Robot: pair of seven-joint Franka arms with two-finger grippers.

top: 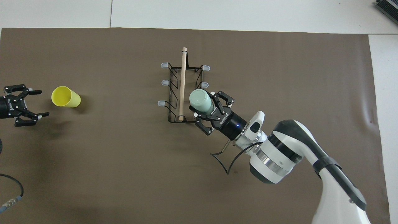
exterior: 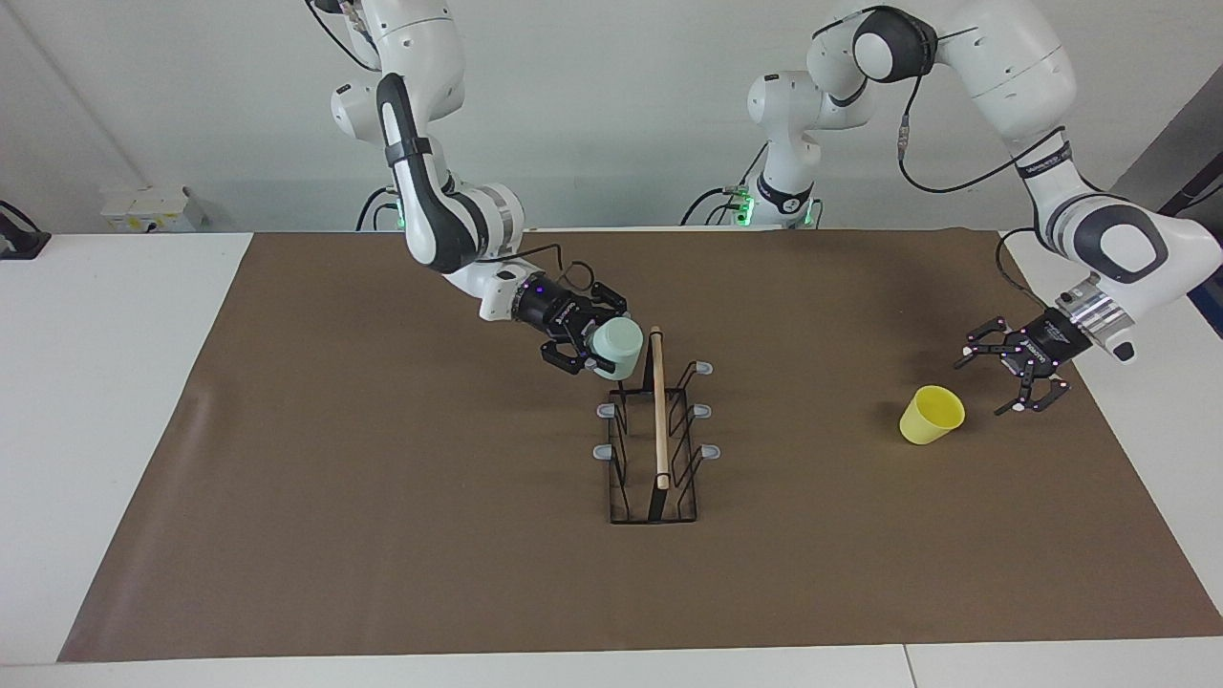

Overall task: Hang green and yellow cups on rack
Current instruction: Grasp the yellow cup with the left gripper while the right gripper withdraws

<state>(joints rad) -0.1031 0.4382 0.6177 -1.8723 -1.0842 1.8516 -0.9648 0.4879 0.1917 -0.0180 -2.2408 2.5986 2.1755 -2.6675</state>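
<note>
The yellow cup will keep hanging upside down and tilt outward when the robot turns it over onto the rack's white-tipped peg, because the peg sticks outward.
The black wire rack with its wooden dowel stands mid-table; it also shows in the overhead view. My right gripper is shut on the mint green cup, held tilted at the rack's end nearest the robots, on the right arm's side. There the cup covers the third prong, and I cannot tell if they touch. The yellow cup stands upright toward the left arm's end. My left gripper is open and empty just beside it, apart from it, as the overhead view shows.
A brown mat covers most of the white table. The rack's other prongs carry nothing. A small white box sits at the table's edge near the right arm's end. A cable lies near the left arm's base.
</note>
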